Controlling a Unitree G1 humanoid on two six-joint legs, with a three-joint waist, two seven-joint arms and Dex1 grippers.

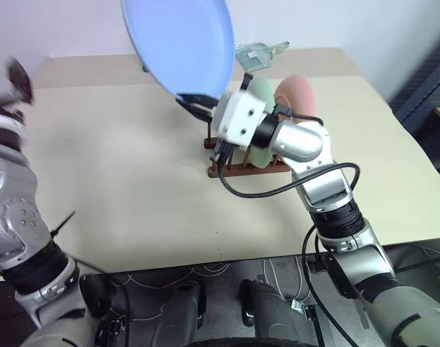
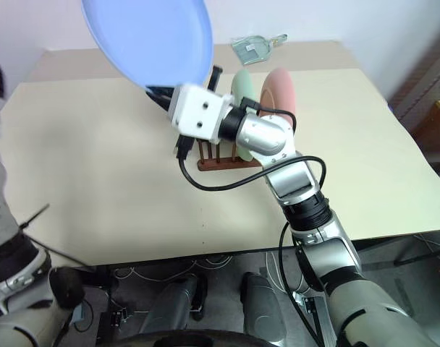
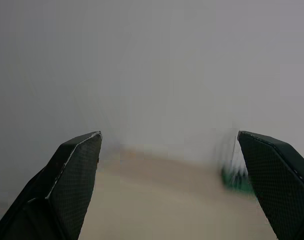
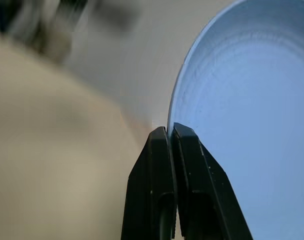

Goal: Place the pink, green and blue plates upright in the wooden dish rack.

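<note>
The blue plate (image 1: 184, 45) is slanted broadside to the rack's slots, so next my right gripper turns it parallel to the green plate before putting it down into the rack (image 1: 211, 143).
My right gripper (image 1: 196, 101) is shut on the lower rim of the blue plate (image 1: 180, 43) and holds it tilted in the air, just left of the wooden dish rack (image 1: 238, 168). The right wrist view has both fingers pinching that rim (image 4: 171, 131). The green plate (image 1: 261, 97) and the pink plate (image 1: 298, 97) stand upright in the rack, side by side, partly hidden behind my right wrist. My left gripper (image 3: 167, 142) is open and empty, raised at the far left (image 1: 17, 79), well away from the plate and the rack.
A clear greenish scoop (image 1: 260, 52) lies at the table's far edge behind the rack. A small green-based object (image 3: 237, 179) sits near that far edge. A black cable (image 1: 278, 189) loops from my right wrist over the beige table (image 1: 119, 166).
</note>
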